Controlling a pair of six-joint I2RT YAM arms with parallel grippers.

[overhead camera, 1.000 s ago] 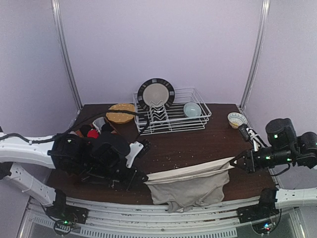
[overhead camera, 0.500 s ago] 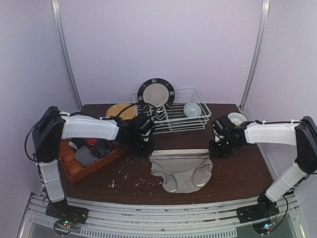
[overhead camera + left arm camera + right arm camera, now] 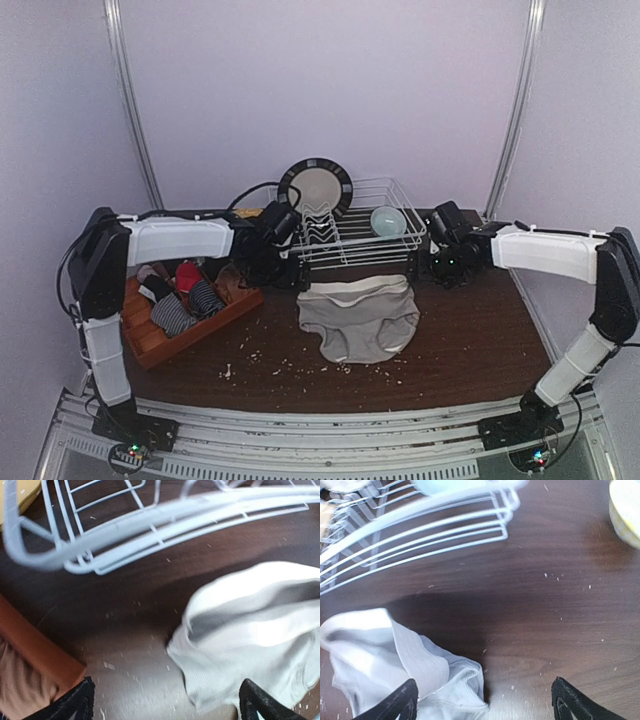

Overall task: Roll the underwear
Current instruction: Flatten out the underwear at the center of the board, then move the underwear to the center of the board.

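Note:
The underwear's waistband [image 3: 356,288] gapes open near the dish rack. My left gripper and my right gripper should first pull the underwear away by its leg openings [image 3: 324,340].
A grey-beige underwear [image 3: 358,318] lies loose and rumpled on the dark table, just in front of the dish rack, with its waistband toward the rack. My left gripper [image 3: 283,273] hovers at its left corner, open, with nothing between the fingers. In the left wrist view the cloth [image 3: 250,630] lies by my right fingertip. My right gripper [image 3: 447,269] is open beside the garment's right corner. The right wrist view shows the folded waistband [image 3: 405,665] near my left fingertip. More underwear, striped [image 3: 205,298] and red [image 3: 187,275], sits in a tray.
An orange-brown tray [image 3: 215,322] stands at the left. A white wire dish rack [image 3: 345,240] with a plate [image 3: 315,188] and a bowl [image 3: 388,220] stands close behind both grippers. A yellow bowl [image 3: 625,510] is right of the rack. Crumbs dot the table.
Both grippers have opened and let go of the waistband. The underwear was carried back toward the rack and now lies slack. Both arms have moved farther back.

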